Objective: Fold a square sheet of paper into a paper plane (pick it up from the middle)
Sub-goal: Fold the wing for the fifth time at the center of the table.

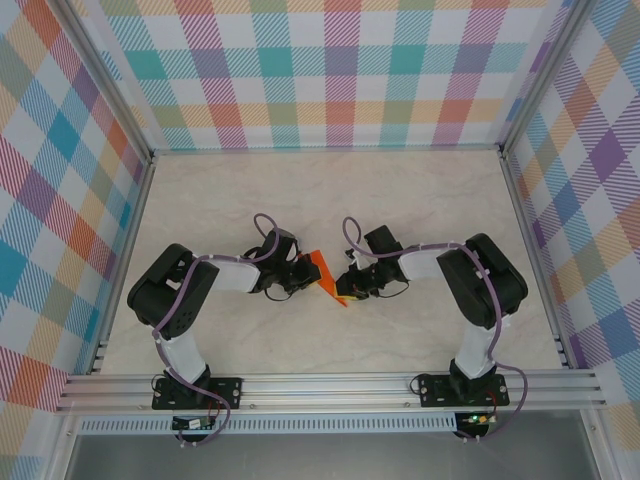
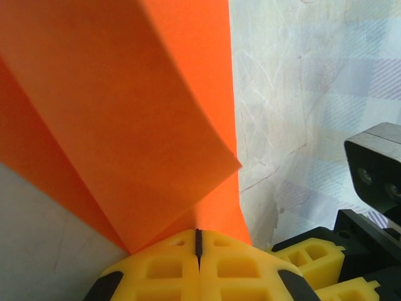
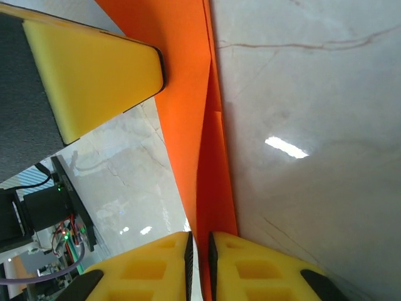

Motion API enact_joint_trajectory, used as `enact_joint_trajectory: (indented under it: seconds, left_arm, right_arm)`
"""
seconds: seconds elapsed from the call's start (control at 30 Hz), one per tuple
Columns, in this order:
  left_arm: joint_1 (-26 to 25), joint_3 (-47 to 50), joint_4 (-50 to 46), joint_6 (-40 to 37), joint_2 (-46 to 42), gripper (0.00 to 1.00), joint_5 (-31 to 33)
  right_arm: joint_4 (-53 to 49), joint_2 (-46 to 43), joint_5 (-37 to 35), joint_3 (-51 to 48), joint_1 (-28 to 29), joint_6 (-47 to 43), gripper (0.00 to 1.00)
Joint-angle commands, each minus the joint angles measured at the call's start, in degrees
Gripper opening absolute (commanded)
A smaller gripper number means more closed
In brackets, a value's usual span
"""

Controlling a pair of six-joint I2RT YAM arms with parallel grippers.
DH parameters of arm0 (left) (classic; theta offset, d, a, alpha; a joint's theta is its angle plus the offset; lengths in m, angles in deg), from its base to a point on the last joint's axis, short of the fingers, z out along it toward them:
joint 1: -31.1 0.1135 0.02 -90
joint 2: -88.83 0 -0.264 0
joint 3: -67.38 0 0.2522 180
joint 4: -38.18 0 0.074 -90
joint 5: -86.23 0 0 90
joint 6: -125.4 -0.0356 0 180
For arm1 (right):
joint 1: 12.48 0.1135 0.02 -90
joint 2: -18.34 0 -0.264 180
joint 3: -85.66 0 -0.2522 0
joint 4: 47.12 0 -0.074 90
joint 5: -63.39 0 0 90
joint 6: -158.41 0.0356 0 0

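Note:
My right gripper has its fingers apart around the paper's edge, and the paper's top flap slants open (image 3: 203, 135) over the lower layer there. Next, my right gripper moves clear of the paper, closes and pushes the paper's end (image 3: 216, 216) flat.
The orange sheet of paper (image 1: 326, 274) is folded into narrow layers and lies on the table between both arms, at the table's middle. My left gripper (image 1: 306, 272) is shut on its left side. In the left wrist view the yellow jaws (image 2: 199, 239) meet on the paper (image 2: 125, 113), which fans out above them in two flaps. My right gripper (image 1: 350, 286) has its fingers slightly apart around the lower end. There the paper (image 3: 188, 94) runs as a creased strip into the narrow slot between the jaws (image 3: 199, 243). Whether it has a plane's shape I cannot tell.
The marble-look table (image 1: 420, 200) is walled by checked panels, with an aluminium rail (image 1: 330, 385) at the near edge. The left finger (image 3: 88, 75) sits close beside the strip in the right wrist view. The right fingers (image 2: 307, 257) lie just right of the left jaws.

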Motion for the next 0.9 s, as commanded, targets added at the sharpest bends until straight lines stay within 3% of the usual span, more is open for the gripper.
enact_joint_trajectory:
  seconds: [0.0,0.5,0.87]
  left_arm:
    - [-0.8,1.8,-4.0,-0.8,0.5,0.02,3.4]
    - [-0.8,1.9,-4.2,-0.8,0.1,0.01,3.6]
    - [-0.8,2.1,-4.2,-0.6,-0.2,0.01,4.1]
  right_arm:
    - [-5.8,-3.3,-1.6,0.0,-0.4,-1.7,0.20]
    - [-8.2,-1.3,-3.4,-0.6,0.2,-2.8,0.11]
    - [-12.1,-1.1,-8.4,1.3,1.9,-3.7,0.13]
